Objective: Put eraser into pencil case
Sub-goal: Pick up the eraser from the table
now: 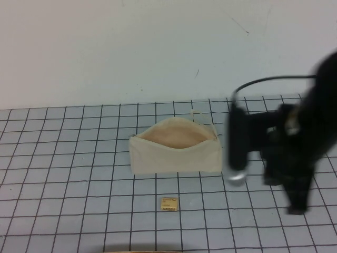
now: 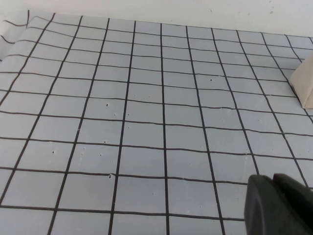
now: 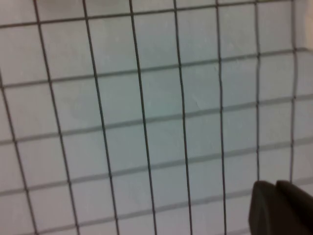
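I keep moving my right gripper over the open mat until its fingers are on both sides of the eraser, because the tan eraser is clear of the pencil case.
The cream pencil case lies open at the middle of the grid mat, its peach lining showing. One corner of it shows in the left wrist view. The small tan eraser lies flat on the mat about one square in front of the case. My right gripper hangs blurred over the mat, right of the case and the eraser; in the right wrist view its fingers are together and empty. My left gripper is out of the high view, shut and empty over bare mat left of the case.
The grey grid mat covers the table up to a white wall at the back. The right arm's black cable loops above the mat at the back right. A tan edge shows at the front border.
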`<state>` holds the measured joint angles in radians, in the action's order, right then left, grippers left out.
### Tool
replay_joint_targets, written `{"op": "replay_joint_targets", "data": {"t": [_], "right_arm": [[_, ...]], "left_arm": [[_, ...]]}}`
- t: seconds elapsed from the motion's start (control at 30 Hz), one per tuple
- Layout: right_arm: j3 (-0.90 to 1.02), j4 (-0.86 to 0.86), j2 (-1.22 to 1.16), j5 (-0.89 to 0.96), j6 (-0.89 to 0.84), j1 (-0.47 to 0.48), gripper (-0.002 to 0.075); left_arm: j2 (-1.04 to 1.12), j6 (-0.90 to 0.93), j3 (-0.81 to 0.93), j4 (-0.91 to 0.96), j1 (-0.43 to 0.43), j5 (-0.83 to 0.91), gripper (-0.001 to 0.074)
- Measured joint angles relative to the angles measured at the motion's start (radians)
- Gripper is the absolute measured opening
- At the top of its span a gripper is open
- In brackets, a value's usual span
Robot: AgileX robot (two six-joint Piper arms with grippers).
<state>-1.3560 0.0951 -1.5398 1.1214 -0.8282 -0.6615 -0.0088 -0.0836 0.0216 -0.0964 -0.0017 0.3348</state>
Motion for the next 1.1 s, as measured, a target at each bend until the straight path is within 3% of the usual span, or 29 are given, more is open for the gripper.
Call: {"op": "replay_joint_targets", "data": {"t": [0.17, 0.27, 0.4, 0.47, 0.57, 0.67, 1.1], "right_arm": [[-0.133, -0.041, -0.221, -0.012, 0.033, -0.040, 0.0002], [-0.221, -0.135, -0.322, -0.016, 0.022, -0.040, 0.0052], [-0.326, -0.266, -0.424, -0.035, -0.019, -0.042, 0.0233], [-0.366, -0.303, -0.465, -0.053, -0.044, -0.044, 0.0359], [-0.398, -0.315, -0.513, -0.068, -0.106, -0.046, 0.0470], [-0.405, -0.315, -0.554, -0.091, -0.129, -0.052, 0.0491], [-0.408, -0.293, -0.651, -0.189, -0.140, -0.067, 0.0454]], "left_arm": [[0.000, 0.000, 0.000, 0.000, 0.000, 0.000, -0.0001], [0.000, 0.000, 0.000, 0.000, 0.000, 0.000, -0.0001], [0.000, 0.000, 0.000, 0.000, 0.000, 0.000, -0.0001], [0.000, 0.000, 0.000, 0.000, 0.000, 0.000, -0.0001], [0.000, 0.000, 0.000, 0.000, 0.000, 0.000, -0.0001], [0.000, 0.000, 0.000, 0.000, 0.000, 0.000, -0.0001], [0.000, 0.000, 0.000, 0.000, 0.000, 0.000, -0.0001]]}}
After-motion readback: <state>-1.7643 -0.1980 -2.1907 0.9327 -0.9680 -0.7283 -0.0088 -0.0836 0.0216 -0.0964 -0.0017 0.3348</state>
